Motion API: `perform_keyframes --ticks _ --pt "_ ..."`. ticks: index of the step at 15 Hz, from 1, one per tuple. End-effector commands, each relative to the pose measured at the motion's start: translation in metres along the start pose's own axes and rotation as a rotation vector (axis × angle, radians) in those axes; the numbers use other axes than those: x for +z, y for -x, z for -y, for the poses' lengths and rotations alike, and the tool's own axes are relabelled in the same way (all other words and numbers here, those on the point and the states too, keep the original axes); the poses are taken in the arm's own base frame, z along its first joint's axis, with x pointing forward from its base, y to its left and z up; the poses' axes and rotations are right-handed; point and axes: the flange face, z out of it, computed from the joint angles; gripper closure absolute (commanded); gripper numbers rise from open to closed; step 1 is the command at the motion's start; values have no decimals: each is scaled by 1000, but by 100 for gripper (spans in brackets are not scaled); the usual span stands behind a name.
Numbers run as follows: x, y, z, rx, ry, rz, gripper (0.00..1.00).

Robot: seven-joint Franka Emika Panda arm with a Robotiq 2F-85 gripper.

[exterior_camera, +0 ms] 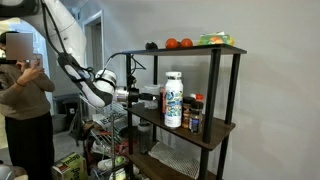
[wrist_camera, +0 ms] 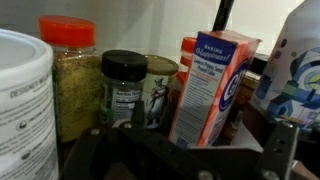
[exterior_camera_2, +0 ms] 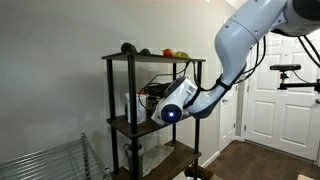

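Observation:
My gripper's open fingers have the orange and white box (wrist_camera: 212, 84) standing upright between them, so I keep going forward until they reach around its lower half (wrist_camera: 196, 122), and then close them.
In the wrist view an orange and white box (wrist_camera: 208, 88) stands upright on the shelf, directly ahead of my gripper (wrist_camera: 190, 136). The dark fingers (wrist_camera: 285, 145) are spread wide on either side of its lower half, with gaps on both sides, so the gripper is open and holds nothing. Left of the box stand a black-lidded jar (wrist_camera: 124, 88), a small tin (wrist_camera: 158, 92) behind it, a red-lidded spice jar (wrist_camera: 70, 85) and a large white tub (wrist_camera: 22, 105). In an exterior view my gripper (exterior_camera: 150, 93) reaches into the middle level of the black shelf unit (exterior_camera: 215, 128) beside a white bottle (exterior_camera: 173, 99).
The white bottle (wrist_camera: 295, 60) stands close on the right in the wrist view. Tomatoes (exterior_camera: 178, 43) and a green packet (exterior_camera: 213, 39) lie on the top shelf. A person (exterior_camera: 25, 110) stands nearby. A wire rack (exterior_camera: 108, 140) sits below the arm. A white door (exterior_camera_2: 280, 100) is behind.

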Motion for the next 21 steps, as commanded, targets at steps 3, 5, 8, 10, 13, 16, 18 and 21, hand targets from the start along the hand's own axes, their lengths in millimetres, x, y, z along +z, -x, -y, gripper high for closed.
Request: perform_keyframes --ticks 3,5,8,10,13,16,18,21 --pt "19 5 1 25 -49 -28 0" --pt "25 3 2 26 -61 -32 0" --pt "34 -1 7 28 -83 -45 0" --pt "38 -3 9 30 -94 -52 0" --pt "41 -7 11 29 -101 -58 0" --pt "41 -9 11 30 -98 -60 0" --pt "41 -9 9 30 -90 -58 0" --pt "43 -8 7 28 -90 -58 0"
